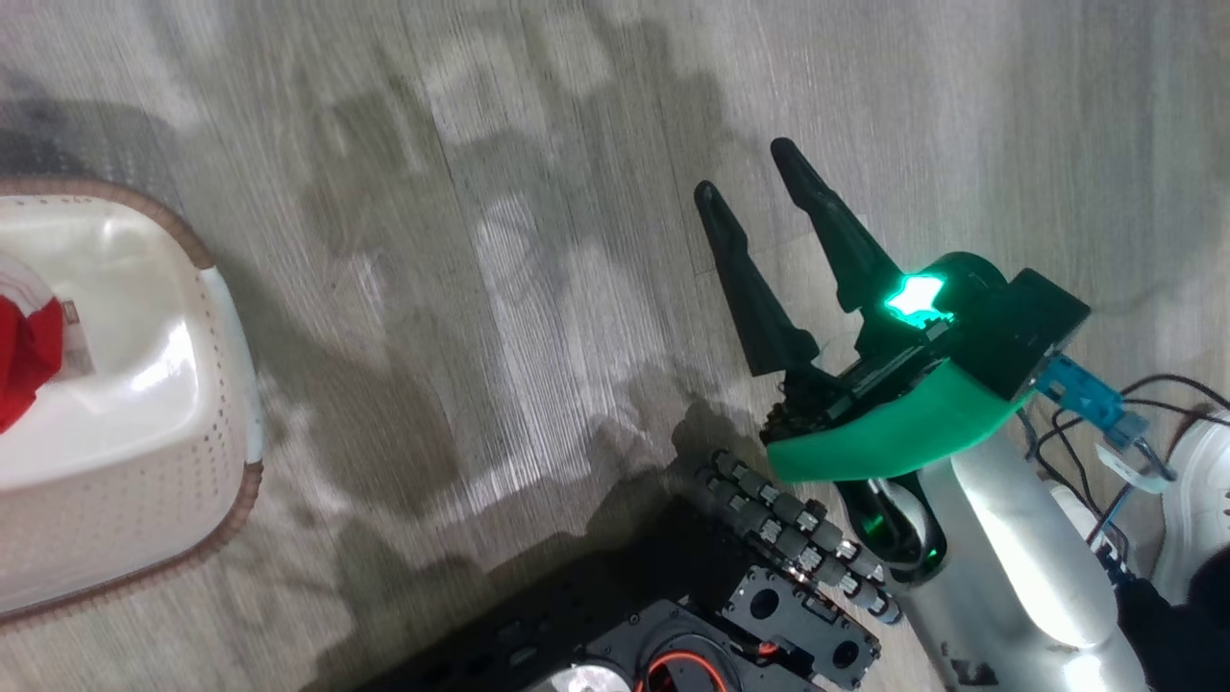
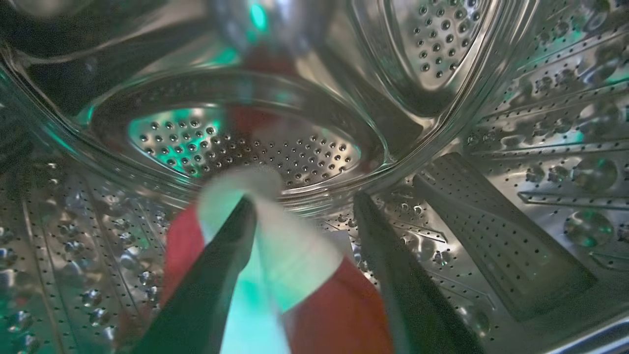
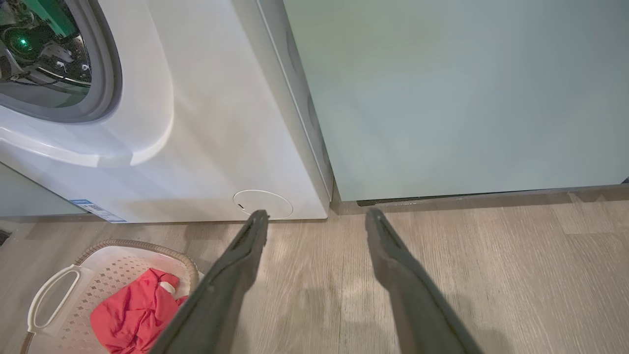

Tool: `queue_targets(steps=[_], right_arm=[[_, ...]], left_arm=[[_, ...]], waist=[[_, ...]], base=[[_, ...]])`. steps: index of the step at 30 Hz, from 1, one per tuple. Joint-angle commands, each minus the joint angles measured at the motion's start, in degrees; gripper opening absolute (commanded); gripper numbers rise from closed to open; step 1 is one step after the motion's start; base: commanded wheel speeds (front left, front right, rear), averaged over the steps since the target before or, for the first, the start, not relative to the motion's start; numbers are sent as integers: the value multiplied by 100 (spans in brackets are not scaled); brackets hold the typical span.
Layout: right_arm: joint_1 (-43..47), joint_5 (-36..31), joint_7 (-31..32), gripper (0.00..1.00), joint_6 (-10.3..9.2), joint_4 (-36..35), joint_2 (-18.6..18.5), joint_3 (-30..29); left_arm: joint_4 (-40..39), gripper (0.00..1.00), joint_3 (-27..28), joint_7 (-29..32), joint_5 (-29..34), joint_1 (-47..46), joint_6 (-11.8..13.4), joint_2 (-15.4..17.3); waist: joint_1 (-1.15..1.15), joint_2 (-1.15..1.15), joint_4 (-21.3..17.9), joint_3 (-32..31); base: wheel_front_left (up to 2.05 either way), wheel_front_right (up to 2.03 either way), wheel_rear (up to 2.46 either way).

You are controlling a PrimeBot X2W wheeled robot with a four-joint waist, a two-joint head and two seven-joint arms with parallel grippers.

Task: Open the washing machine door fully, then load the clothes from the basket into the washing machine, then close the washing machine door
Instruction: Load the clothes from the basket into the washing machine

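I expect a printed label (image 1: 75, 340) to stay behind when I lift the red clothes (image 1: 25, 356), because the label lies flat on the basket's bottom, half under them.
My left gripper (image 2: 304, 199) is deep inside the steel drum (image 2: 516, 147) of the washing machine (image 3: 206, 123). It is open, with its fingers well apart. A piece of the clothes (image 2: 339, 314), red with a white panel, lies between and below them, and the white part rests against the left finger. More red clothes (image 3: 132, 314) lie in the basket (image 3: 137, 245) on the floor in front of the machine. The head view has the basket (image 1: 144, 481) and clothes (image 1: 24, 356) at its left edge. My right gripper (image 1: 745, 171) (image 3: 316, 215) hangs open and empty over the floor. The washing machine door is out of view.
A pale green cabinet (image 3: 442, 98) stands right beside the washer. The small round white flap (image 3: 263, 204) and a blue label (image 3: 93, 210) sit low on the washer's front. My dark base (image 1: 673, 634) is at the bottom, and a white shoe (image 1: 1196, 500) is at the right edge.
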Motion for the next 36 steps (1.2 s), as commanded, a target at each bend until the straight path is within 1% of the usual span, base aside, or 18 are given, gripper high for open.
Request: queue_targets(steps=[1,5,10,13,18,23,26,32,36], right_arm=[[126,2,-53,100,0,-120,-7,84],[74,-68,-53,100,0,-86,-7,49],[19,-179,-53,100,0,-37,-7,-84],[4,-291,-53,100,0,38,-7,-107],[-68,-425,-53,100,0,84,-7,-278],[-73,-558,-53,100,0,143,-7,-415],[-49,-645,-53,100,0,185,-7,-522],[40,-851,-53,100,0,282,-7,-733],[164,-966,-53,100,0,365,-7,-861]], left_arm=[[-125,100,25,-66,-47,-154,-6,179],[-242,100,-138,-78,-215,100,-6,166],[-307,100,-209,-97,-484,497,-6,54],[-369,100,-334,-108,-507,822,-6,22],[-498,100,-345,-118,-686,1295,-6,-46],[-828,100,-161,-121,-821,1924,-4,-127],[-1134,100,8,-121,-845,2419,41,-198],[-1879,100,429,-122,-811,3615,199,-429],[-2463,100,747,-122,-665,4478,335,-643]], waist=[[0,0,-20,-48],[0,0,39,-214],[0,0,275,-451],[0,0,416,-632],[0,0,638,-860],[0,0,861,-1142],[0,0,996,-1348],[0,0,1258,-1835],[0,0,1433,-2250]], base=[[0,0,0],[0,0,0],[0,0,0],[0,0,0],[0,0,0],[0,0,0],[0,0,0],[0,0,0],[0,0,0]])
